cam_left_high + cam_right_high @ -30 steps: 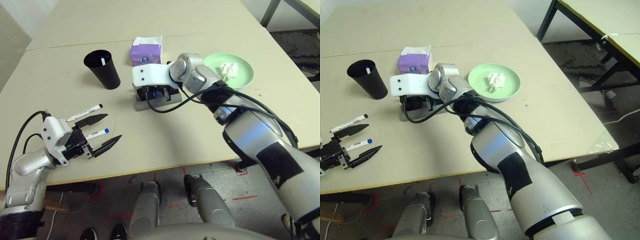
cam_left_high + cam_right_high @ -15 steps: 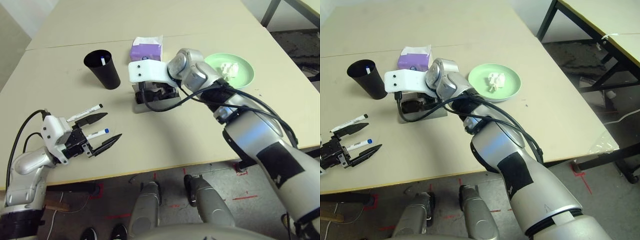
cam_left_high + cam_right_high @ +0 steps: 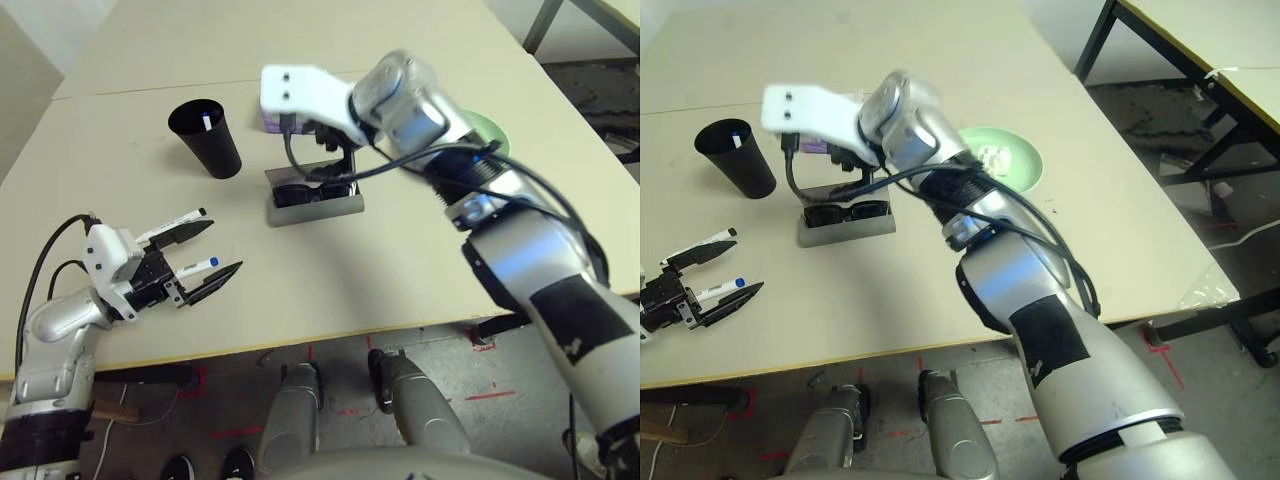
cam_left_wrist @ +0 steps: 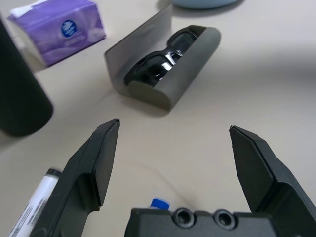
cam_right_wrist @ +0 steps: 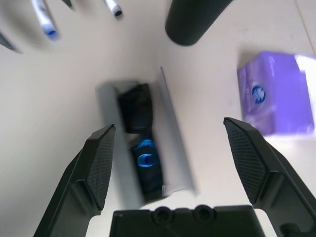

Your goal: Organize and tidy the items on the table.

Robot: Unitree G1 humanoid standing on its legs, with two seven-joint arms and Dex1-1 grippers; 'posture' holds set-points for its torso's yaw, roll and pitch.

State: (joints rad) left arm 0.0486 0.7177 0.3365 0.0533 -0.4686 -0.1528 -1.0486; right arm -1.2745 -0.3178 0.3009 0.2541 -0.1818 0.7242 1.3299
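Note:
The robot's right gripper is hanging over the grey glasses case's open lid (image 3: 289,174), so it should move away before the left gripper pushes the lid shut from behind.
The grey glasses case (image 3: 313,204) lies open mid-table with the black sunglasses (image 3: 312,190) inside. My right gripper (image 5: 168,123) hangs open above the case, touching nothing. My left gripper (image 3: 226,243) is open low over the table's near left. The blue-capped marker (image 3: 200,264) lies between its fingers, and the black-capped marker (image 5: 113,7) lies by the far finger. The black cup (image 3: 205,138) stands at the back left with a white marker in it. The purple tissue box (image 4: 59,27) sits behind the case. The crumpled tissue (image 3: 992,155) rests on the green plate (image 3: 1025,170).
The pale table (image 3: 400,270) has bare room in front of the case and to its right. A seam (image 3: 140,88) crosses the far part. A dark-legged table (image 3: 1200,50) stands off to the right, and the front edge is near my left gripper.
My right gripper opened and rose from the case, leaving the sunglasses in it. My left gripper stayed open over the markers, hardly moving.

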